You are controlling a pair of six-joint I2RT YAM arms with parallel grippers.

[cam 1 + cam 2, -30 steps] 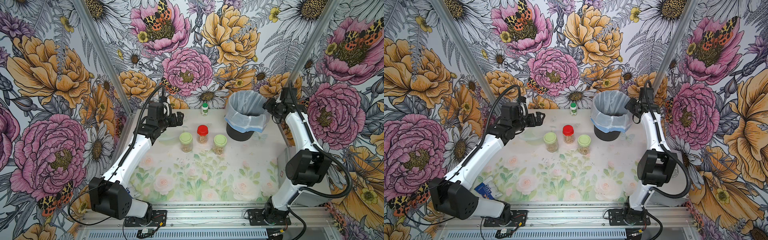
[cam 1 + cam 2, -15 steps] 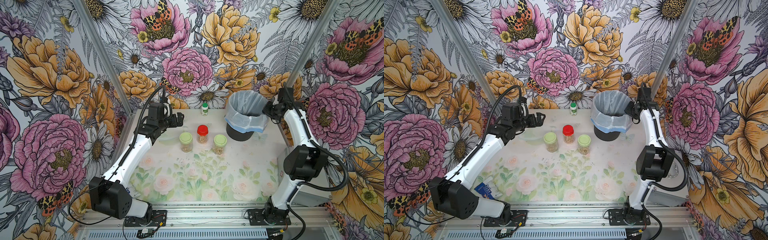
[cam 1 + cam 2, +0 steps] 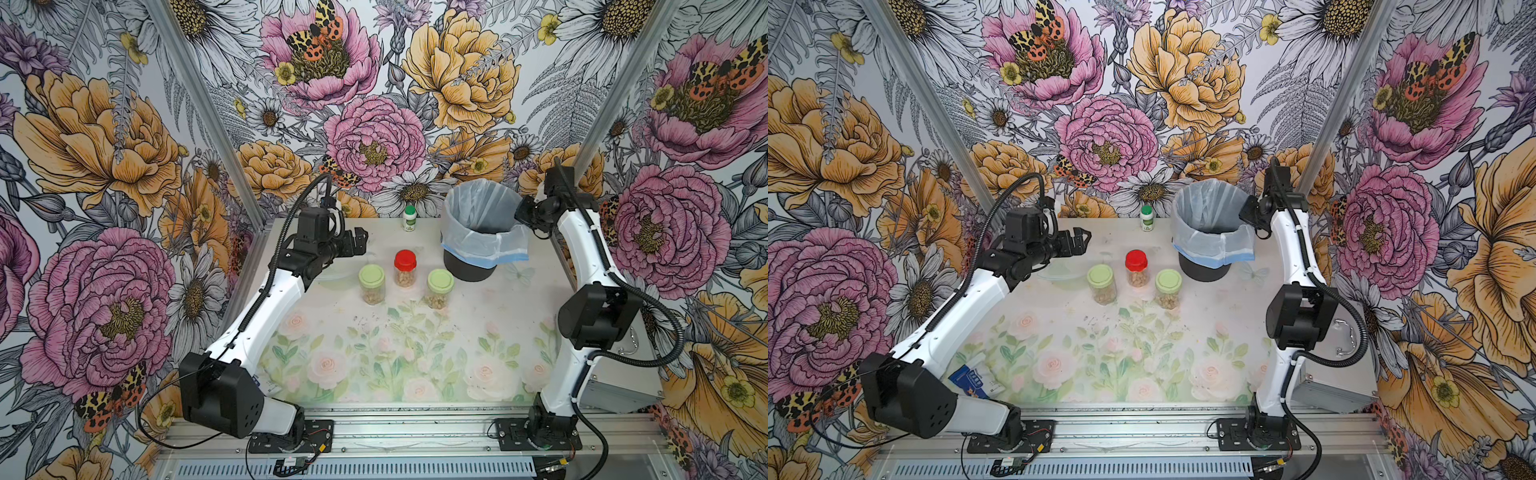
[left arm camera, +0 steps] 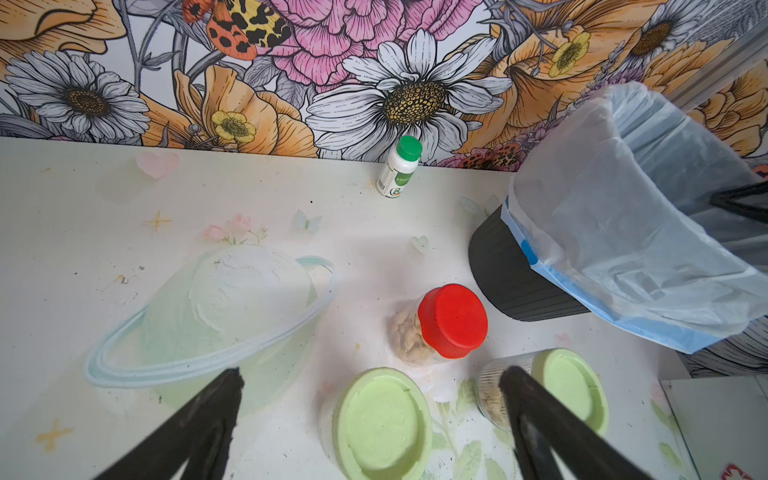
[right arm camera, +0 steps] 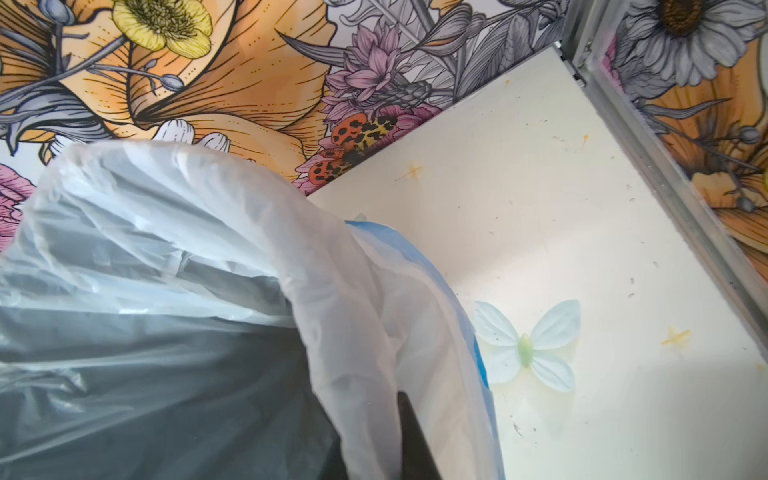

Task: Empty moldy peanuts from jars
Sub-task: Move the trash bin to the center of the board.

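Note:
The robot's right gripper holds the bin's rim and the space behind the jars is open, so it should keep moving the bin until the bin stands there.
Three jars stand in a row mid-table, lids on: a green-lidded jar, a red-lidded jar and another green-lidded jar. Tan moldy peanuts show through the glass. My left gripper hovers open behind and left of the jars, holding nothing. My right gripper is shut on the rim of the white liner bag of the black bin.
A small white bottle with a green cap stands at the back wall. A blue packet lies front left under my left arm. A metal box sits off the table's right edge.
My right gripper has closed on the liner's rim and has moved the bin slightly left. The left arm and the jars have stayed put.

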